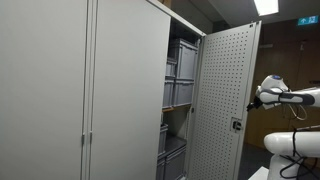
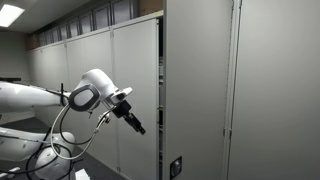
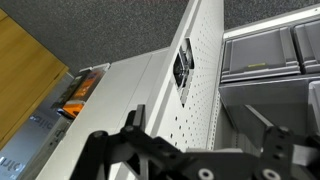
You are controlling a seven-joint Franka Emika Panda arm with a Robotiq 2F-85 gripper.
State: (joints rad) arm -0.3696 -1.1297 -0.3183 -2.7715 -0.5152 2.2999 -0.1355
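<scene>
My gripper needs to back up because the open door's free edge (image 3: 163,84) is in line with a finger, and then shift until its open fingers are on both sides of that edge (image 1: 250,88).
A grey metal cabinet stands with one door (image 1: 225,100) swung open, its perforated inner face showing. My gripper (image 1: 253,100) is at the free edge of this door, about mid height. In an exterior view my gripper (image 2: 138,125) points at the door's edge (image 2: 160,100), close to it. In the wrist view the fingers (image 3: 205,130) are spread apart, with the perforated door panel (image 3: 195,95) and its lock plate (image 3: 183,65) in front of them. The gripper holds nothing. I cannot tell whether a finger touches the door.
Grey plastic bins (image 1: 181,70) sit on shelves inside the cabinet, also seen in the wrist view (image 3: 270,55). The closed cabinet doors (image 1: 60,90) extend to the side. A wooden panel (image 3: 25,70) lies beyond the door.
</scene>
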